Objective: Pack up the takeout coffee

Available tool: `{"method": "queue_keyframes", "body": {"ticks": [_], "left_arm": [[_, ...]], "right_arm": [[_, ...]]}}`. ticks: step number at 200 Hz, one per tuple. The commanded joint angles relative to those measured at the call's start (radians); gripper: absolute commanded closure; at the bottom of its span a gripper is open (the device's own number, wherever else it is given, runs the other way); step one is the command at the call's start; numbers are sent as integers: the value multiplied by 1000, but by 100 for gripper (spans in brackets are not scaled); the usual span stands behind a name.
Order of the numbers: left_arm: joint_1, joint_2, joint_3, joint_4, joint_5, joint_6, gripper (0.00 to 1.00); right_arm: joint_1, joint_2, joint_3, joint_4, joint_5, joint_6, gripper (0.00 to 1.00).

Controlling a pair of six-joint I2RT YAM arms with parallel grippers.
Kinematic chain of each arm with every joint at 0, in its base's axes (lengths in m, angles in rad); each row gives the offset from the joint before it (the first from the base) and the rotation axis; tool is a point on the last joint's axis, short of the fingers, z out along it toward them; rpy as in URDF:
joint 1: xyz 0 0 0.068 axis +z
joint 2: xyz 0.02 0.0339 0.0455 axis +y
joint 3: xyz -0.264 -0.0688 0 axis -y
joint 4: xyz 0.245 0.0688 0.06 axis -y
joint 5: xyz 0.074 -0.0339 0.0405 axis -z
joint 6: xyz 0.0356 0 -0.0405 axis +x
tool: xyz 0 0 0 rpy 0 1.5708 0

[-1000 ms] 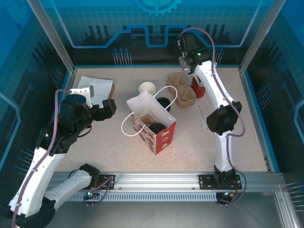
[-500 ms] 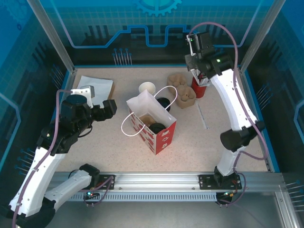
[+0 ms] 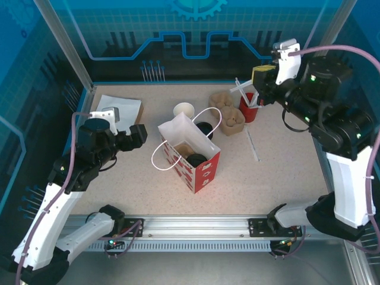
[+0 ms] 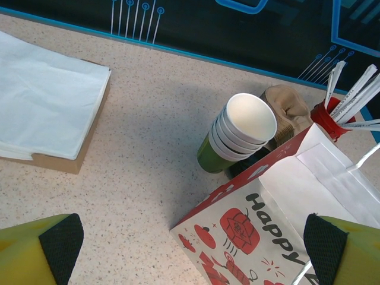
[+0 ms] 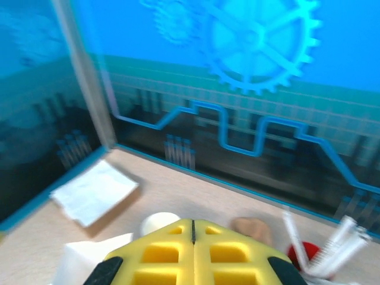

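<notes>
My right gripper is clear to carry on, as the paper bag's opening (image 3: 189, 138) is clear of my left gripper, and it should keep its fingers closed until it can release into the bag (image 3: 185, 148).
A red-and-white paper bag (image 3: 199, 163) stands open mid-table. A round black lid (image 3: 196, 159) shows inside its mouth, which I take for the takeout coffee. A stack of loose black lids sits just behind the bag, and its dark side (image 4: 242, 169) peeks out between the stack of cups and the bag. My left gripper (image 3: 138, 135) is open, left of the bag. In the left wrist view its gripper (image 4: 193, 244) spans the bag's printed side (image 4: 267, 225), holding nothing. My right gripper (image 3: 259, 80) is raised at the back right, above the straws. Its yellow fingers (image 5: 160, 255) are pressed together, empty.
A stack of lidless green cups (image 3: 184, 110) (image 4: 234, 133) stands behind the bag. Brown cardboard carriers (image 3: 228, 113) and a red cup of white straws (image 3: 248, 110) (image 4: 332, 113) sit at the back right. Napkins (image 3: 119, 107) (image 4: 44, 113) lie back left. One loose straw (image 3: 253, 145) lies right of the bag.
The right arm has swung from the back middle to the right and risen, its gripper staying shut. The left arm and the bag have not moved.
</notes>
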Motion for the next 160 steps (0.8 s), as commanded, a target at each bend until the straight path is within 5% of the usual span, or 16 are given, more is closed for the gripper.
{"method": "queue_keyframes", "body": {"ticks": [1,67,160], "left_arm": [[10,-7,-2,26,12,-19,1],[9,-20,-1,14,5,-29,1],[10,-36,-22,11,-5,-36,1]], "right_arm": [[45,35,4,-20,-183,39,99],[212,153,-18,-13,-222,22,99],[241,396,-14,-26,-317,-13,97]]}}
